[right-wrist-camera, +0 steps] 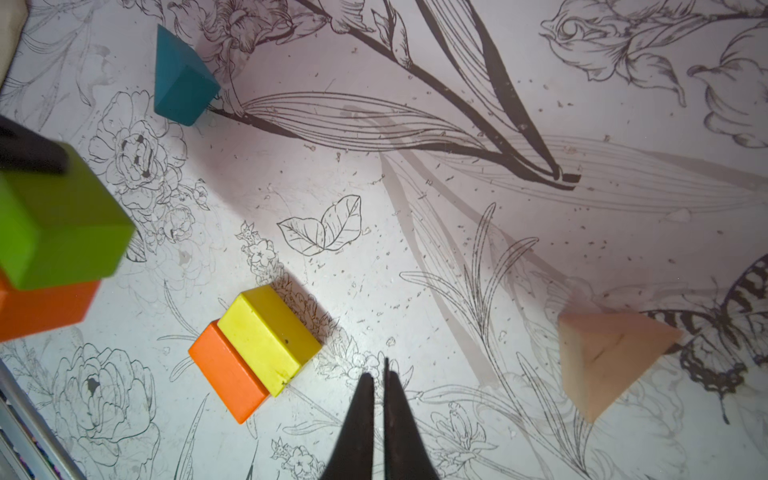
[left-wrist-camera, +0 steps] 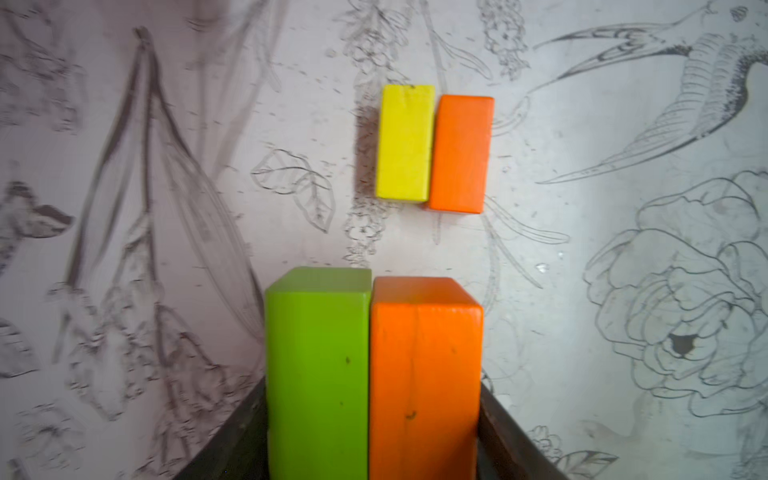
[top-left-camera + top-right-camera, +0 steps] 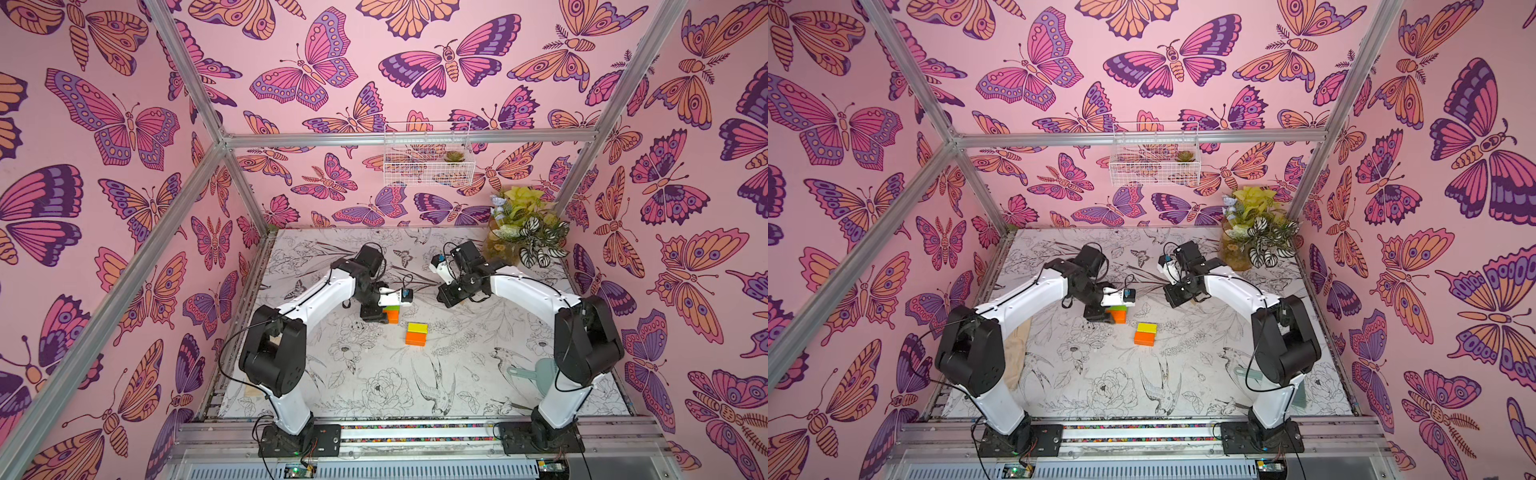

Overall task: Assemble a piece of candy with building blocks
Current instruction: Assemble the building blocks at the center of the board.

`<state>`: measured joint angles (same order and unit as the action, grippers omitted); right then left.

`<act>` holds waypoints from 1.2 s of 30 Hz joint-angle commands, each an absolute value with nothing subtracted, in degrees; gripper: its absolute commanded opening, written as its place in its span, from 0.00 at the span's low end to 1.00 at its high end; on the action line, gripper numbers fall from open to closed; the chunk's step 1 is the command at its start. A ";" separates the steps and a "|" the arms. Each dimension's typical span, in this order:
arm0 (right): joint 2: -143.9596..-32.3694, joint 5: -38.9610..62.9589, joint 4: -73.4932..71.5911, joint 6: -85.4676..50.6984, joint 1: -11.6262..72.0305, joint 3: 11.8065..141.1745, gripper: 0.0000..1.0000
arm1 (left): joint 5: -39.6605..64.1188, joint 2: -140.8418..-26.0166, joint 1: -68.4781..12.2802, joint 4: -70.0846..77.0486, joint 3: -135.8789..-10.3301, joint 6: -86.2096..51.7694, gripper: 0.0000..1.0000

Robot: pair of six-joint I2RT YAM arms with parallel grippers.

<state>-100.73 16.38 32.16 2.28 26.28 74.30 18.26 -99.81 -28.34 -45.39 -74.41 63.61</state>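
Observation:
The green-orange pair (image 2: 371,352) is hanging out of line with the yellow-orange pair, so the robot's left gripper should move it back toward the robot's base and set it down against that pair's end (image 2: 429,200).
My left gripper (image 2: 372,419) is shut on two building blocks pressed side by side, a green block (image 2: 318,374) and an orange block (image 2: 424,374), with a dark finger against each outer face. In both top views this pair hangs under the left gripper (image 3: 376,312) left of centre. A yellow block (image 3: 417,328) and a second orange block (image 3: 415,339) lie touching on the table, a short way right of it. My right gripper (image 1: 379,374) is shut and empty, hovering above the table. A teal wedge (image 1: 183,79) and a tan wedge (image 1: 602,357) lie apart from the rest.
A potted plant (image 3: 523,232) stands at the back right corner. A wire basket (image 3: 428,162) hangs on the rear wall. A pale teal scoop (image 3: 536,372) lies by the right arm's base. A tan cloth (image 3: 1017,353) lies beside the left arm.

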 commanded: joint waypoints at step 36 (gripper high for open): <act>-97.29 14.23 31.54 -1.32 28.30 67.94 0.11 | 9.62 -103.67 -33.56 -27.18 -61.02 59.82 0.00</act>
